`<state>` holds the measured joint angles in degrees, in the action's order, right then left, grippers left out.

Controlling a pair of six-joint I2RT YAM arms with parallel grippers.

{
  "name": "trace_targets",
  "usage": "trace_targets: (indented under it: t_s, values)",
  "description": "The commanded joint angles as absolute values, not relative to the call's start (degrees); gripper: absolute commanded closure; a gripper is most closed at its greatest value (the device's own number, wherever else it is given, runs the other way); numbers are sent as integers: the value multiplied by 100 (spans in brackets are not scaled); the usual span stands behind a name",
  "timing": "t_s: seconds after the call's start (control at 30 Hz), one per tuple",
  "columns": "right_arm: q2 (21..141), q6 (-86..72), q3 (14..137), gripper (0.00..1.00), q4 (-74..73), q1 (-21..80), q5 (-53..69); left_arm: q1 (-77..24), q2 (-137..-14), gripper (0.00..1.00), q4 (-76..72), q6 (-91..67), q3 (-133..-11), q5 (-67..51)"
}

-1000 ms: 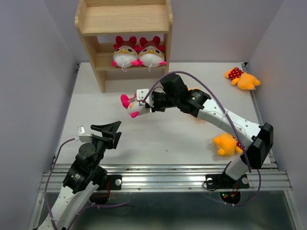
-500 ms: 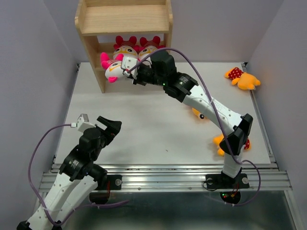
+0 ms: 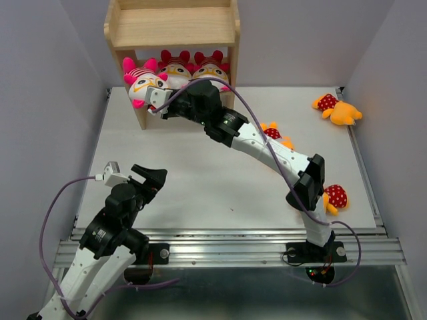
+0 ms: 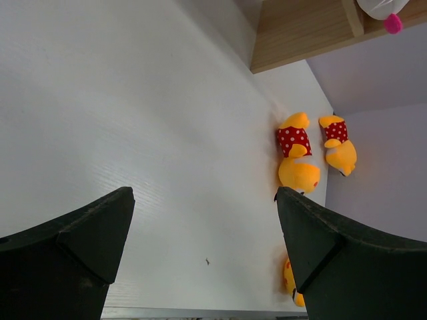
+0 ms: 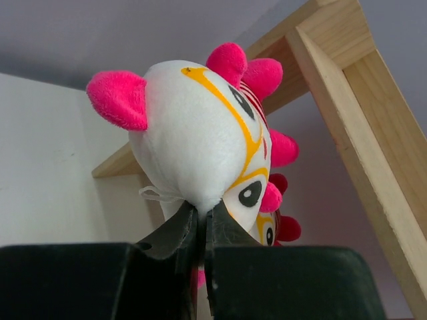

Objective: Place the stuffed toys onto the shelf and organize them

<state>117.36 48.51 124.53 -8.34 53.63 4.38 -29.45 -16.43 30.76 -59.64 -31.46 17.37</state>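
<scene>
My right gripper should first straighten the white-faced toy it holds, because the toy slants across the shelf's side panel, and push it into the shelf's end gap.
My right gripper (image 3: 157, 101) is shut on a white-faced pink plush toy (image 3: 141, 83), holding it in front of the left end of the wooden shelf's (image 3: 172, 27) lower tier; in the right wrist view the toy (image 5: 193, 137) is pinched between the jaws, with the shelf's upper board (image 5: 363, 127) to its right. Two more white-faced toys (image 3: 175, 69) (image 3: 211, 68) sit side by side on the lower tier. Three orange-yellow toys lie on the table: one at the far right (image 3: 337, 109), one beside the right arm (image 3: 276, 135), one near the arm's base (image 3: 332, 197). My left gripper (image 3: 150, 180) is open and empty above the near left of the table.
The shelf's top tier (image 3: 173, 25) holds nothing. The left wrist view shows three orange toys (image 4: 296, 157) (image 4: 338, 145) toward the right wall and a shelf corner (image 4: 300, 33). Grey walls close in the left and right sides.
My right arm has carried the white-faced toy from mid-table up and left to the left end of the shelf's lower tier. The left arm shifted slightly.
</scene>
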Motion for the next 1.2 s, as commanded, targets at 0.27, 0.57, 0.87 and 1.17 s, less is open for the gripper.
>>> trace_targets:
  t_s: [0.27, 0.57, 0.87, 1.17]
  values:
    - [12682, 5818, 13473, 99, 641, 5379, -562, -2909, -1626, 1, 2918, -5933, -3067, 1819]
    - [13490, 6459, 14089, 95, 1335, 5379, -852, -2909, -1617, 1, 2900, -5924, -3067, 1811]
    - [14238, 6943, 14581, 88, 1977, 5379, -809, -2909, -1644, 1, 2909, -5906, -3076, 1784]
    - [14599, 7128, 14590, 49, 2294, 5379, -774, -2900, -1600, 1, 2944, -5933, -3067, 1740]
